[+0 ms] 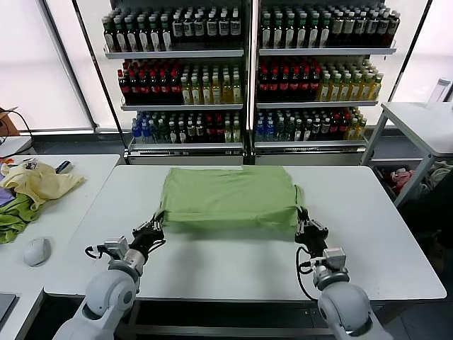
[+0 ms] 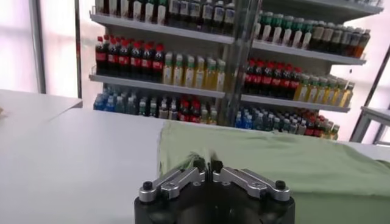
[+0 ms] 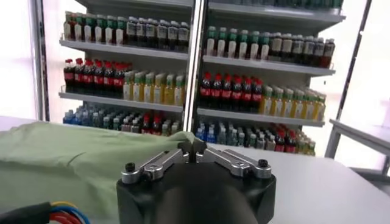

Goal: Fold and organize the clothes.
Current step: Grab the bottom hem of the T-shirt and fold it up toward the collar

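The shirt lies up by the table's far edge (image 1: 225, 168), so my left gripper and my right gripper should lower its near corners (image 1: 168, 217), retake them and drag the shirt closer.
The light green polo shirt (image 1: 228, 198) lies folded into a rectangle in the middle of the white table (image 1: 233, 262); its collar, buttons and print are hidden. My left gripper (image 1: 157, 224) is shut on the shirt's near left corner. My right gripper (image 1: 304, 222) is shut on the near right corner. The near edge hangs slightly lifted between them. In the left wrist view the gripper (image 2: 207, 164) pinches the cloth (image 2: 292, 164). In the right wrist view the gripper (image 3: 192, 146) pinches the cloth (image 3: 73, 158).
Shelves of bottles (image 1: 244, 71) stand behind the table. A side table on the left holds a pale yellow garment (image 1: 39, 183), a darker green cloth (image 1: 14, 216) and a grey mouse (image 1: 35, 250). Another white table (image 1: 425, 124) stands at the right.
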Available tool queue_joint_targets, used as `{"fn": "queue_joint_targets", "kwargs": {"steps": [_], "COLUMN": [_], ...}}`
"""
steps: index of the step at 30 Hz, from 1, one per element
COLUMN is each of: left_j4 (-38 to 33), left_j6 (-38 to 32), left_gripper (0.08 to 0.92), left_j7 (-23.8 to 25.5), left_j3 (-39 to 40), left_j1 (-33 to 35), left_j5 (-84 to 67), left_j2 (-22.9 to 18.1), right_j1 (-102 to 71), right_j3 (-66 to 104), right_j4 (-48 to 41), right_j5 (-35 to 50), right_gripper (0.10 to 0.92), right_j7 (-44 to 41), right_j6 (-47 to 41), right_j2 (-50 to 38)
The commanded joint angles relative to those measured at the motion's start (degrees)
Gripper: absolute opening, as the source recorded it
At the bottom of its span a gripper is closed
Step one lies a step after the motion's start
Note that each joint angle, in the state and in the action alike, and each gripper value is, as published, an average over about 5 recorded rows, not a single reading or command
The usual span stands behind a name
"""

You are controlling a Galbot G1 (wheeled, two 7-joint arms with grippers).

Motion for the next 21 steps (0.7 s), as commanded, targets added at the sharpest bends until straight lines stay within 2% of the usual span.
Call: {"fn": "queue_joint_targets", "kwargs": {"steps": [1,10,16,18,21], "left_j4": [8.1,15.1,17.3,17.4,16.6], "left_j6": [0.5,0.2,0.7,1.0,1.2], "left_gripper": [0.106,0.106,0.108,0.123,0.179], "left_j7": [0.4,0.7,-0.1,-0.2,-0.5], "left_j3": [4.7,7.9,9.0,8.9,8.7], "left_j1": [-7.4,-12.0,-13.2,-13.1,-12.3], "left_j5": [4.9,11.6,15.5,15.6,15.6], "left_j2": [0.1,-1.5,-2.1,-2.2,-2.3], "right_j1": [10.9,13.8,13.7,13.4,12.5], "right_j3": [-4.9,-7.9,-8.9,-9.0,-8.7], "right_j4": [-9.1,-13.8,-14.8,-14.6,-13.7], "right_j5": [-0.1,-2.3,-4.1,-4.5,-4.7], "right_gripper": [0.128,0.128,0.128,0.134,0.187], "right_j7": [-0.1,-0.5,-0.9,-1.3,-1.9], "right_j6": [0.5,0.0,-2.3,-3.2,-3.7], "right_j2": [-1.4,0.4,1.3,1.4,1.4]}}
